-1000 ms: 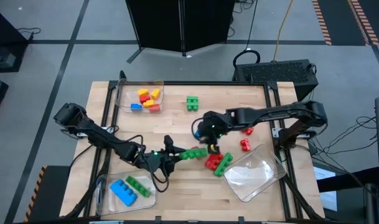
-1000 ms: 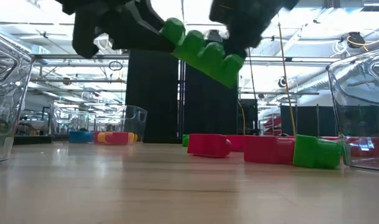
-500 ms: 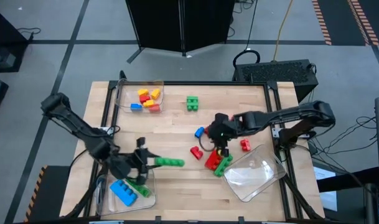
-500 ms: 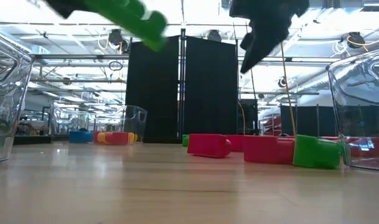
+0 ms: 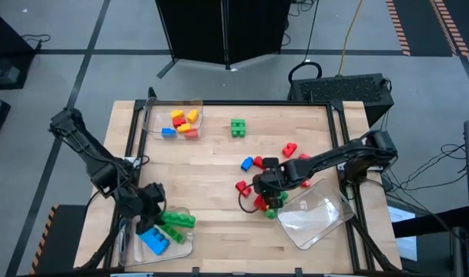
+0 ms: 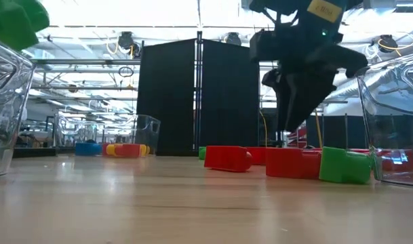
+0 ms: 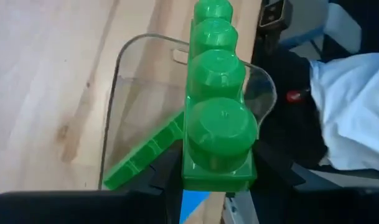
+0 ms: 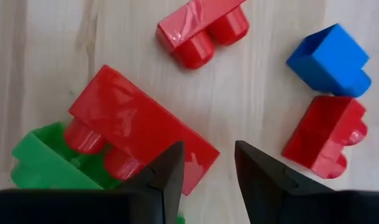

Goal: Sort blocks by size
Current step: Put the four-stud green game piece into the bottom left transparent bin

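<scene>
The green block (image 5: 272,213) next to the long red block is far from my left gripper. My right gripper should bring it to the table's middle (image 5: 221,178) to hand it over.
A long green block (image 7: 215,93) with a row of studs hangs over the clear near-left tray (image 5: 180,245), my left gripper (image 7: 217,177) shut on it. In that tray lie another long green block (image 7: 142,158) and a blue block (image 5: 152,238). My right gripper (image 8: 208,168) stands open, pointing down just above one end of a long red block (image 8: 136,121), which lies against a green block (image 8: 43,165). The low view shows its fingertips (image 6: 294,125) clear of the red block (image 6: 291,163). A two-stud red block (image 8: 201,28), a blue block (image 8: 329,59) and another red block (image 8: 326,134) lie close by. My left gripper pinches the long green block at its near end (image 7: 217,163) between its two fingers, one on each long side. The block runs on from the fingers in the line they point, slanting down. It is lifted clear above the tray, studs turned toward the wrist camera.
A far-left tray (image 5: 153,123) holds yellow, red, orange and blue blocks. A green block (image 5: 237,128) lies near the far edge. A clear tray (image 5: 315,219) sits at the near right, next to the red and green pile. Bare wood lies in the table's middle.
My left gripper has carried the long green block from the table's middle toward the near left, over the tray, rolling its wrist on the way. My right gripper has gone toward the near edge and down, over the red and green blocks.
</scene>
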`<move>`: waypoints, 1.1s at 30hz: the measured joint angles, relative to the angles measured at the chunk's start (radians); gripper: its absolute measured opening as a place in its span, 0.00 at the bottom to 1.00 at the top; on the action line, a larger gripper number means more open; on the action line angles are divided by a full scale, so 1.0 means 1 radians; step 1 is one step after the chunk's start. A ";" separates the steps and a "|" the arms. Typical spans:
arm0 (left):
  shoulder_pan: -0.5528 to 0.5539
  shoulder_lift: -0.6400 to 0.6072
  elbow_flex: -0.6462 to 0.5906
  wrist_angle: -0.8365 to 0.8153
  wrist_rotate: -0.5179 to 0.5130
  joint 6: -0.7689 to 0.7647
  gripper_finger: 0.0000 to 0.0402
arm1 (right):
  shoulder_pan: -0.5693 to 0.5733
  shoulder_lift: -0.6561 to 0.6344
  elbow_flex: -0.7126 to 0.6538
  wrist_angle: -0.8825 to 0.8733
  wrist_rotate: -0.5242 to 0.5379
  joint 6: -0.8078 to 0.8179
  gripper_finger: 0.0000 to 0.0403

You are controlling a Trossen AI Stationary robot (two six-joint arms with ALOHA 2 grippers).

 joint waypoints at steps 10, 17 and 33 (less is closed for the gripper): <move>-0.049 -0.054 -0.001 0.009 0.077 -0.004 0.34 | 0.008 0.027 0.002 0.013 -0.016 0.019 0.34; -0.099 -0.032 -0.001 0.009 0.102 -0.042 0.34 | 0.078 0.026 0.000 0.084 -0.056 -0.155 0.37; -0.136 0.118 -0.001 -0.027 0.115 -0.079 0.41 | 0.178 0.026 0.000 0.072 -0.053 -0.410 0.53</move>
